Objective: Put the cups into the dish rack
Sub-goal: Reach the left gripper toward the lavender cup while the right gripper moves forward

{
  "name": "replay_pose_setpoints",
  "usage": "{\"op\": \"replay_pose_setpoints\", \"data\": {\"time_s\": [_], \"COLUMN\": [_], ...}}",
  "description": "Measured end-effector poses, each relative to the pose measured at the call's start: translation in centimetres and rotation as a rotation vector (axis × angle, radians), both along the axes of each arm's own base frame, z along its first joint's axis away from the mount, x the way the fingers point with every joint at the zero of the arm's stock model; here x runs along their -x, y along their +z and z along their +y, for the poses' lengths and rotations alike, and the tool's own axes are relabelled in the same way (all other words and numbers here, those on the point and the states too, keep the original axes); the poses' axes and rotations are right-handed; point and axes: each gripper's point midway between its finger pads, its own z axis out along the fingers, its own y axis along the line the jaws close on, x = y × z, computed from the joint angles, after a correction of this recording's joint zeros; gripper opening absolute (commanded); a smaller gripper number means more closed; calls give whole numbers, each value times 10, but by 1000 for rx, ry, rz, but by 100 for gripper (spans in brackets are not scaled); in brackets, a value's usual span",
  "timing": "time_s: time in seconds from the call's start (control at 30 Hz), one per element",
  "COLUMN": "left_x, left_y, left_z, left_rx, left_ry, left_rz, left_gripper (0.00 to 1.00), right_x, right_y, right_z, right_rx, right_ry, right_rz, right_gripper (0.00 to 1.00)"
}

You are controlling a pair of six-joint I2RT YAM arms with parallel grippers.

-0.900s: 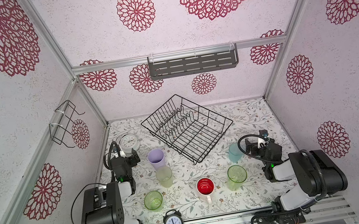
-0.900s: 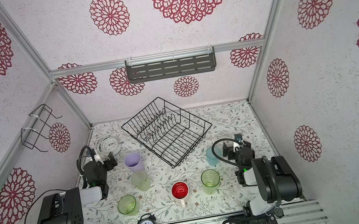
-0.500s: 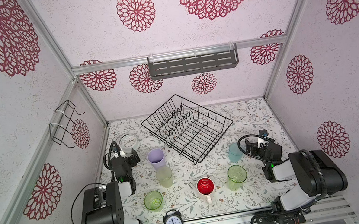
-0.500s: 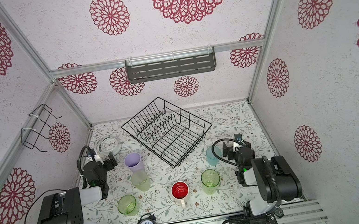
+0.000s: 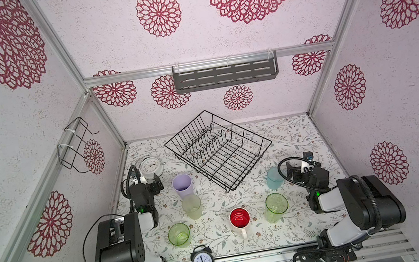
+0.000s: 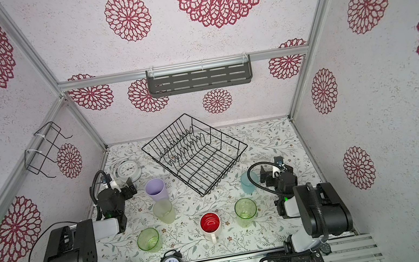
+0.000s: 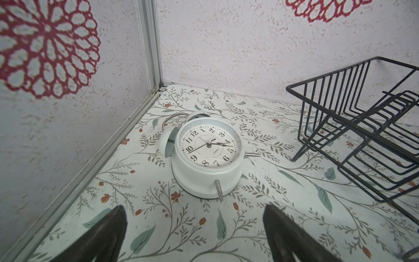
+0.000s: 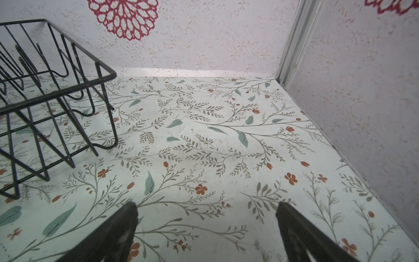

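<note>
The lilac tumbler stands with its opening up point(image 5: 182, 181), so my left gripper should tip the tumbler level and offer the tumbler's base point(image 5: 187, 193) to my right gripper before loading the dish rack.
The black wire dish rack point(image 5: 240, 126) point(image 6: 215, 130) stands empty and turned cornerwise at the back middle. In front of it six cups stand upright on the floral mat: a lilac tumbler point(image 5: 182, 186), a pale yellowish tumbler point(image 5: 192, 207), a green tumbler point(image 5: 179, 234), a white mug with a red inside point(image 5: 240, 219), another green tumbler point(image 5: 276, 206) and a light-blue tumbler point(image 5: 274, 178). My left gripper point(image 5: 154, 184) point(image 7: 193, 211) is open and empty, left of the lilac tumbler. My right gripper point(image 5: 295, 170) point(image 8: 207, 206) is open and empty, right of the light-blue tumbler.
A white alarm clock point(image 7: 206, 156) lies face up just ahead of the left gripper. A black alarm clock point(image 5: 202, 261) lies face up at the front edge. A grey slotted shelf point(image 5: 225, 75) hangs on the back wall and a small wire holder point(image 5: 74, 144) on the left wall.
</note>
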Motion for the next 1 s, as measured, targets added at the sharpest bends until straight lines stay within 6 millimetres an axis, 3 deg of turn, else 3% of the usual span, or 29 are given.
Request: {"op": "replay_pose_setpoints", "data": {"time_s": [0.13,0.23,0.3,0.43,0.53,0.6,0.7,0.87,1.0], "left_x": [2,7,8,21,40,52,63,61,70], "left_y": [0,18,49,131,177,194,193,153,120], "left_z": [-3,-6,-6,-9,-13,-15,-25,-72,-121], "left_rx": [-3,-1,2,55,138,220,353,585,639], "left_ry": [-2,5,11,19,23,40,7,-171,-265], "left_rz": [14,26,-14,-133,-199,-213,-165,38,248], "left_gripper": [97,97,97,97,97,97,97,97,97], "right_x": [20,23,23,39,59,67,67,47,37], "right_y": [25,72,107,170,190,191,189,170,143], "right_z": [-7,-8,-11,-30,-42,-43,-40,-16,24], "right_rx": [-15,-25,-52,-225,-358,-390,-435,-476,-480], "right_ry": [-47,-53,-72,-204,-280,-289,-278,-184,-88], "right_rz": [-56,-134,-186,-274,-347,-352,-318,-163,-1], "right_gripper": [99,99,99,99,99,99,99,99,99]}}
